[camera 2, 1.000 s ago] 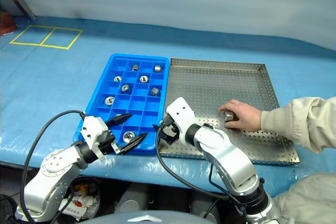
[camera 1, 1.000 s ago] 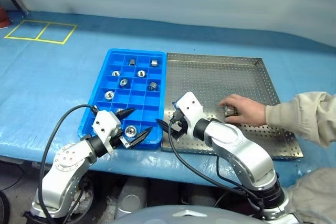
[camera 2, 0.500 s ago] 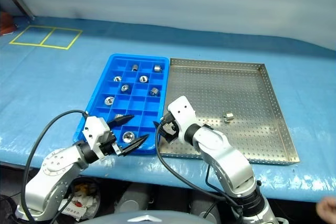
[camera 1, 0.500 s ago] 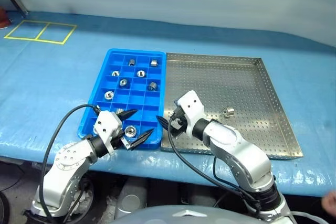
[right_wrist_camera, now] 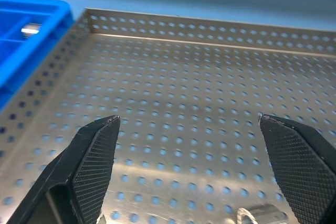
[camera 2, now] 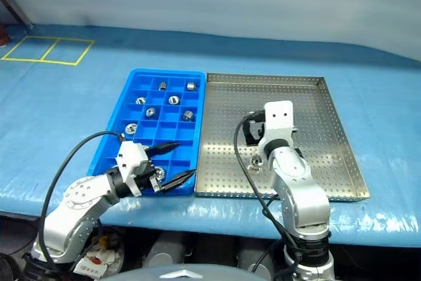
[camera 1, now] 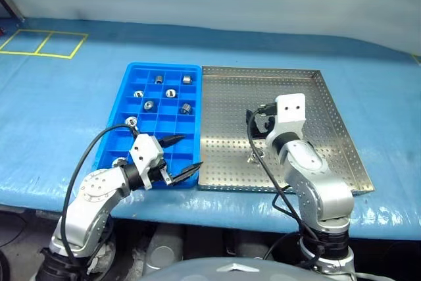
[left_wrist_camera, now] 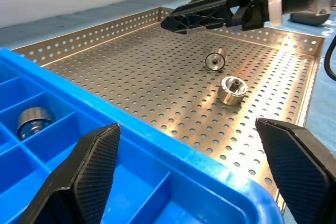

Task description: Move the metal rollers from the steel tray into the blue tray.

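Note:
The tipped roller lying clear of the upright roller means my right gripper should keep moving down with open fingers, then close around the tipped roller's body.
The steel tray lies to the right of the blue tray, their sides touching. Several metal rollers sit in the blue tray's compartments. Two rollers lie on the steel tray's perforated floor, near its front middle. My right gripper hovers open over the steel tray just behind them, and one roller peeks in low between its fingers. My left gripper stands open and empty over the blue tray's front right corner.
Both trays rest on a table covered in blue sheeting, near its front edge. Yellow tape squares mark the far left. A grey wall closes off the back of the table.
A person's hand left a roller on the steel tray and withdrew. My right gripper swung from the tray's left edge to over its middle. The camera shifted slightly.

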You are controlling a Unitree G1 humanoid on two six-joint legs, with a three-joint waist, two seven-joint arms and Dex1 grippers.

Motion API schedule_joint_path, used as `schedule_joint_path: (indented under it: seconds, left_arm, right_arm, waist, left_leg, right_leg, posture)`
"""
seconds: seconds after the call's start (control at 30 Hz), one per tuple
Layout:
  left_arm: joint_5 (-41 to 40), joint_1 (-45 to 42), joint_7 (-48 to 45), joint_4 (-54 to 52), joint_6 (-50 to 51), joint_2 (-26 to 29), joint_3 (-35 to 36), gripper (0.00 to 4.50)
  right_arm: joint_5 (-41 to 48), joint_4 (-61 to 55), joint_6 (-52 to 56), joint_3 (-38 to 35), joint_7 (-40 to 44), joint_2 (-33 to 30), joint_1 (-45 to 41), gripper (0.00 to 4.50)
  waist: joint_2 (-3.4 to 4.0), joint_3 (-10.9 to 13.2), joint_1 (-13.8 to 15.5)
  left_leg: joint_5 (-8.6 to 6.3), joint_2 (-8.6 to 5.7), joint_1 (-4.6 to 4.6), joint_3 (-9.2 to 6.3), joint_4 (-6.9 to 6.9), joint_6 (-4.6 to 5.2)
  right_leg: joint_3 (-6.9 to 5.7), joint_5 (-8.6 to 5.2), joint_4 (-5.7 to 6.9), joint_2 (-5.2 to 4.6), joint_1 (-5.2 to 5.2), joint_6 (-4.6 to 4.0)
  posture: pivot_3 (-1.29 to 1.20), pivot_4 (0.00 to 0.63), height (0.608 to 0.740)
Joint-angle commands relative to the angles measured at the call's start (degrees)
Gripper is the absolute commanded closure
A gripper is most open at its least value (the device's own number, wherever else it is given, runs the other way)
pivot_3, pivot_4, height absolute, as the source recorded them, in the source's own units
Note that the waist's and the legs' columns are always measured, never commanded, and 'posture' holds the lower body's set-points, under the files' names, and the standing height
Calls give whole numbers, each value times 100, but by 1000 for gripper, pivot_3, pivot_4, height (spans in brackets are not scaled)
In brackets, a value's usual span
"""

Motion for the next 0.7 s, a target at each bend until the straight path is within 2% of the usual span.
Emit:
schedule_joint_path:
  seconds: [0.03,0.47,0.57,0.7]
  left_arm:
    - [-52,-157,-44,29,-72,-82,-92,0]
    - [-11,-222,-32,59,-79,-125,-165,0]
    - [-12,-170,4,4,-79,-125,-152,0]
    - [16,-31,154,-63,-125,-116,-22,0]
  right_arm:
    - [-126,106,-187,-134,-239,187,91,35]
    - [-327,1375,-795,-581,-742,737,188,35]
    - [-293,1506,-909,-664,-765,779,155,639]
    - [-272,1462,-810,-518,-610,692,74,1956]
  waist:
    - [0,0,-44]
    - [0,0,-202]
    - [0,0,-199]
    - [0,0,-197]
  left_leg:
    - [0,0,1,1,0,0]
    - [1,0,12,-2,0,3]
    - [2,1,11,-2,0,3]
    - [2,0,11,-2,-1,3]
  right_leg:
    - [2,0,1,0,0,0]
    - [26,3,7,8,0,4]
    - [26,3,8,8,0,4]
    - [28,3,8,8,-1,5]
  posture:
    - [165,150,740]
    - [185,150,740]
    - [191,150,740]
    - [217,150,740]
